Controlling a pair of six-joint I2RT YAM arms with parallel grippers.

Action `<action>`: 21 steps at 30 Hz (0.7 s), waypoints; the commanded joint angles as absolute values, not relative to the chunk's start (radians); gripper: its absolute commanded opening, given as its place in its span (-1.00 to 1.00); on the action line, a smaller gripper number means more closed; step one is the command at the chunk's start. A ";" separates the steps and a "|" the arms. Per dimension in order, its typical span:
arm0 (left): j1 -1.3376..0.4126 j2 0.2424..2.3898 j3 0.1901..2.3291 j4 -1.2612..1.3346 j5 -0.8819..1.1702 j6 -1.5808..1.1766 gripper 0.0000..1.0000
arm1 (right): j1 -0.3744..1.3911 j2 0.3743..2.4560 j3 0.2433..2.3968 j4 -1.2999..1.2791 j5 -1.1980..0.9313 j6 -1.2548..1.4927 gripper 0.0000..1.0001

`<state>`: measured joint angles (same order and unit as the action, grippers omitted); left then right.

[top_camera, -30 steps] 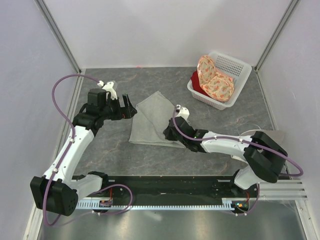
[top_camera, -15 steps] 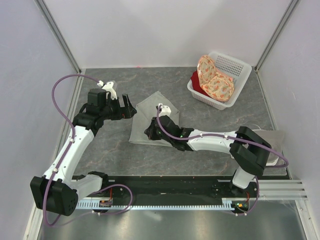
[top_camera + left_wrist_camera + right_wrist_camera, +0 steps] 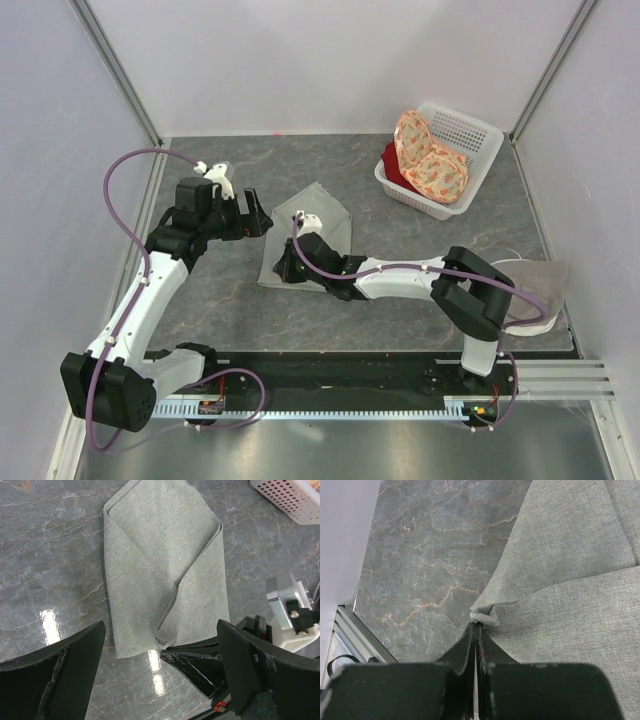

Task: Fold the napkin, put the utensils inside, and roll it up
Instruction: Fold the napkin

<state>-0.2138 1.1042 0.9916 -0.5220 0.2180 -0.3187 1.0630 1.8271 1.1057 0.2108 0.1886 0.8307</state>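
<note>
My right gripper should keep pulling the tip of the napkin's flap [image 3: 162,637], which it holds low over the napkin, to the napkin's near corner [image 3: 119,652] and let go there.
The sage-grey napkin [image 3: 325,212] lies on the dark marble table, one side folded over itself in a slanting flap [image 3: 200,575]. My right gripper [image 3: 284,268] is low at the napkin's near-left edge, shut on a bunched corner of the cloth [image 3: 485,616]. In the right wrist view its jaws are pressed together with fabric puckered at their tips [image 3: 476,626]. My left gripper [image 3: 258,212] hovers just left of the napkin, open, nothing between its fingers [image 3: 80,660]. In the left wrist view the right gripper [image 3: 200,662] shows below the napkin [image 3: 150,555]. The utensils are out of view.
A white basket [image 3: 478,130] at the back right holds orange floral cloth [image 3: 430,160] and something red [image 3: 392,165]. A paler beige-grey cloth [image 3: 540,285] lies at the table's right edge behind the right arm. Walls close in the left, back and right sides.
My right gripper has travelled left across the napkin with the corner in it, drawing the right side of the cloth over the rest. The left arm has stayed still.
</note>
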 commanded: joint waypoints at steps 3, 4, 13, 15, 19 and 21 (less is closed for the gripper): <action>-0.213 1.106 0.991 -0.497 0.216 -0.287 1.00 | 1.074 1.882 1.173 0.253 0.190 0.793 -1.00; -0.213 1.108 0.991 -0.497 0.218 -0.287 1.00 | 1.075 1.888 1.177 0.255 0.192 0.787 -1.00; -0.213 1.111 0.991 -0.499 0.219 -0.287 1.00 | 1.078 1.939 1.215 0.262 0.195 0.756 -1.00; -0.213 1.112 0.991 -0.497 0.218 -0.285 1.00 | 1.081 1.948 1.221 0.265 0.195 0.752 -1.00; -0.213 1.114 0.989 -0.497 0.219 -0.287 1.00 | 1.081 1.979 1.233 0.267 0.186 0.739 -1.00; -0.213 1.115 0.989 -0.499 0.219 -0.285 1.00 | 1.081 1.985 1.236 0.271 0.166 0.735 -1.00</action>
